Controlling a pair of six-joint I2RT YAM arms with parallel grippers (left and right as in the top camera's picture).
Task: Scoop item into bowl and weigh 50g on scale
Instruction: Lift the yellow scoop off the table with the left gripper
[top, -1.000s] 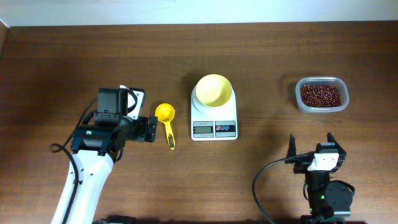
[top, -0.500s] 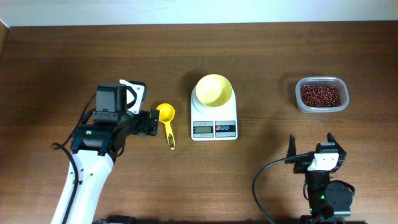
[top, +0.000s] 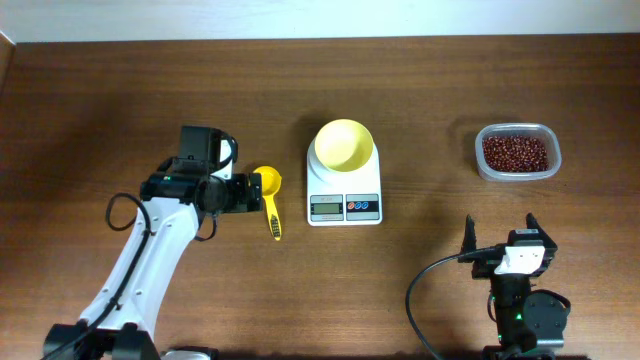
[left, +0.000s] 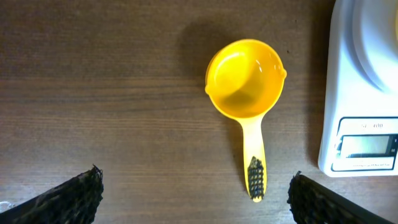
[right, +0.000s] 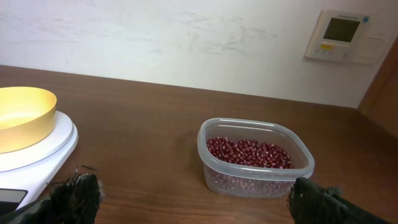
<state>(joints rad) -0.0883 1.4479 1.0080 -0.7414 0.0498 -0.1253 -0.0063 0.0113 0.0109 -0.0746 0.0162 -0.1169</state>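
My left gripper should grasp the yellow scoop (top: 271, 210) by the cup's rim (left: 209, 73) and swing its handle toward my right gripper, since the scoop is far from the beans.
The beans (top: 516, 152) fill a clear tub (top: 479, 152) at the far right; they also show in the right wrist view (right: 249, 151). The pale-yellow bowl (top: 344, 145) stands empty on the white scale (top: 344, 207), and both appear in the right wrist view, bowl (right: 22, 115) and scale (right: 43, 152). An empty yellow scoop (top: 268, 195) lies left of the scale. My left gripper (top: 245, 193) is open just left of the scoop. In the left wrist view the gripper (left: 194, 186) is over the table, with the end of the scoop's (left: 245, 81) handle between its fingers. My right gripper (top: 500, 232) is open and empty.
The scale's edge and display show at the right of the left wrist view (left: 360, 143). The tub's wall (right: 249, 180) is just ahead of my right gripper (right: 196, 190). A wall and a thermostat (right: 339, 34) lie beyond the table's far edge.
My left arm has moved right and a little toward the far edge, bringing its open gripper up to the scoop. The right arm has not moved.
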